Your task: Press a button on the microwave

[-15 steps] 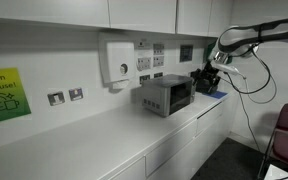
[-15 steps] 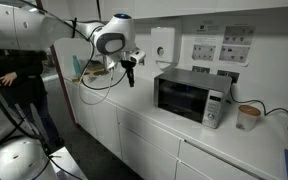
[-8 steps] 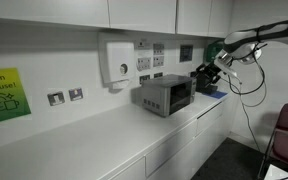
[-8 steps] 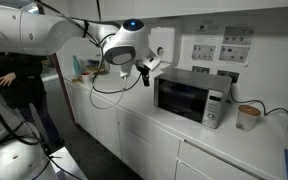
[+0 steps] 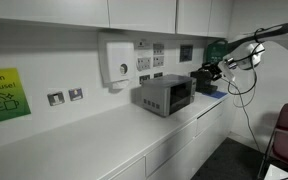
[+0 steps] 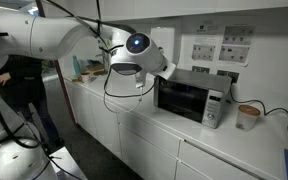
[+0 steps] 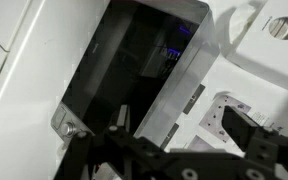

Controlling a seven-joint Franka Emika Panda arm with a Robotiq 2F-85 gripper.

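Observation:
The microwave's dark window [image 6: 180, 98] is at a slant to my gripper, so next I turn my gripper square and move it over to the microwave's control panel [image 6: 213, 108] before I press a button.
The microwave [image 5: 165, 96] is a small silver-grey box on the white counter, and it also shows in an exterior view [image 6: 189, 97] with its dark window and its narrow control panel [image 6: 215, 108] on the right. In the wrist view the dark window [image 7: 134, 60] fills the middle, tilted, with the silver panel strip [image 7: 187, 92] beside it. My gripper [image 7: 182, 128] is open and empty, a short way in front of the microwave's face and touching nothing. It also shows in an exterior view [image 5: 208, 74]. In the exterior view facing the microwave's front, my wrist hides the gripper.
A white dispenser box [image 5: 115, 60] hangs on the wall behind the microwave. A smaller black appliance [image 5: 201, 83] stands on the counter near my gripper. A cup [image 6: 248, 117] stands right of the microwave. A person [image 6: 14, 80] stands at the far left. A red chair [image 5: 287, 130] is on the floor.
My arm has swung from beside the microwave toward its front, and the gripper has turned from pointing down to facing the appliance. The microwave has not moved.

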